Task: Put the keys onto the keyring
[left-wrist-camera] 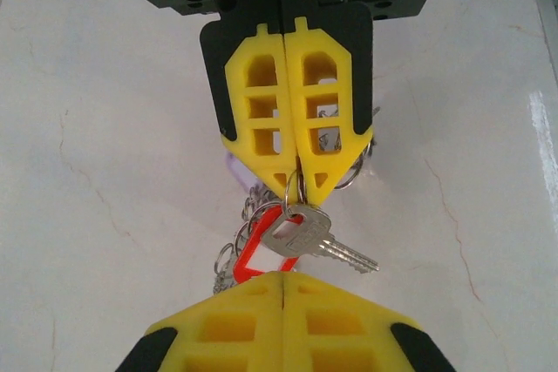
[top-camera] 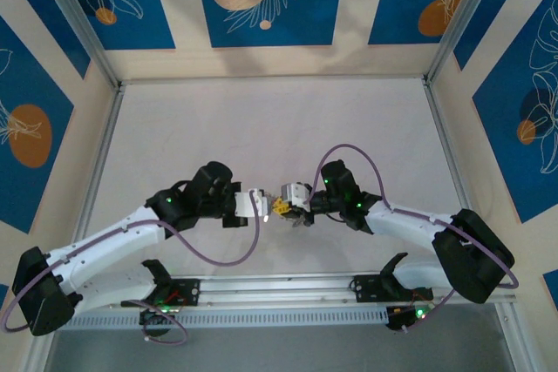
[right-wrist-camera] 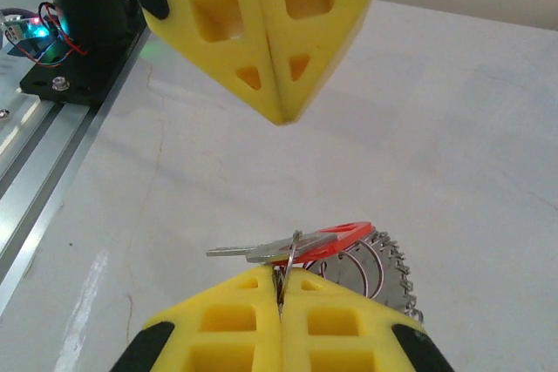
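Observation:
My left gripper is closed short of the silver key on the wire loop [left-wrist-camera: 307, 231], so it should open and grip the key's head and red tag [left-wrist-camera: 283, 233] together.
My two grippers meet tip to tip over the middle of the white table [top-camera: 279, 128]. My right gripper [right-wrist-camera: 281, 278] is shut on a thin wire loop of the keyring [right-wrist-camera: 379, 267], a grey bunch of rings with a jagged chain rim that hangs behind its yellow fingers. On that loop hang a silver key [left-wrist-camera: 314, 237] and a red tag [left-wrist-camera: 257, 250]. The key's blade points sideways. My left gripper [left-wrist-camera: 283, 274] is shut just in front of the key, with nothing seen between its fingers. In the right wrist view, the left gripper [right-wrist-camera: 281, 119] hovers above the key [right-wrist-camera: 261, 252].
An aluminium rail [top-camera: 288, 289] runs along the table's near edge, with the arm bases on it. A black arm base with lit electronics [right-wrist-camera: 78, 23] stands beside the rail. Metal frame posts [top-camera: 78, 23] and patterned walls close in the table's sides.

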